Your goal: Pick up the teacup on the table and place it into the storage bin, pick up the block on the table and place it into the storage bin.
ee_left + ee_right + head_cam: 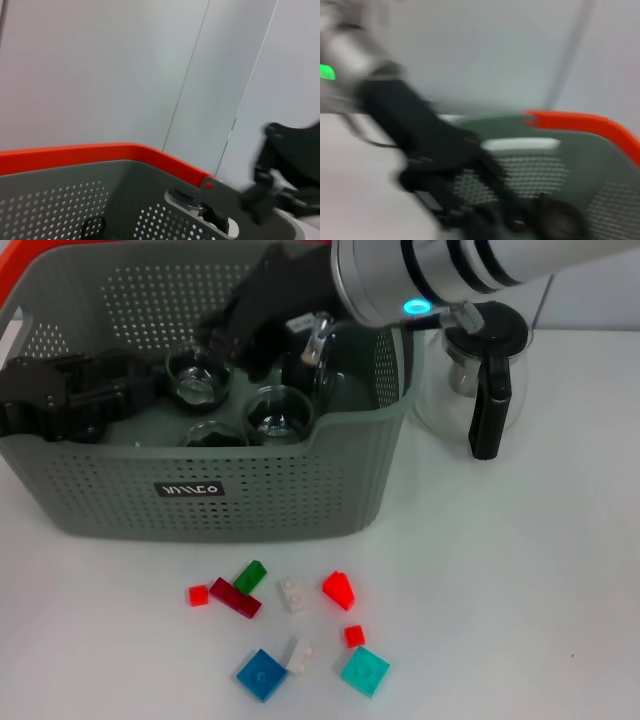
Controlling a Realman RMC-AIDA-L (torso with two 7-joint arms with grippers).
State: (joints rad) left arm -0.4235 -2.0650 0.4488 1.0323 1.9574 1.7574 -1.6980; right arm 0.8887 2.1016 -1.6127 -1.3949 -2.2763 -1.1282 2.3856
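The teacups (278, 416) are inside the storage bin and the blocks (364, 671) lie out in the open, so the robot's right gripper keeps moving until its fingers open above the blocks.
The grey perforated storage bin (300, 490) with its orange handle (25, 265) fills the upper left of the head view. Several glass teacups stand inside it, one (198, 376) just below my right gripper (228, 338), which reaches down into the bin from the upper right. Another teacup (278, 412) sits nearer the front wall. My left gripper (120, 380) lies low inside the bin's left side. Loose blocks lie on the table in front of the bin, among them a green block (250, 576), a red block (339, 589) and a blue block (261, 674).
A glass pot (480, 370) with a black lid and handle stands right of the bin. The left wrist view shows the bin's orange handle (100, 152) and the right gripper (285, 170). In the right wrist view, the left arm (430, 150) crosses the bin wall (600, 170).
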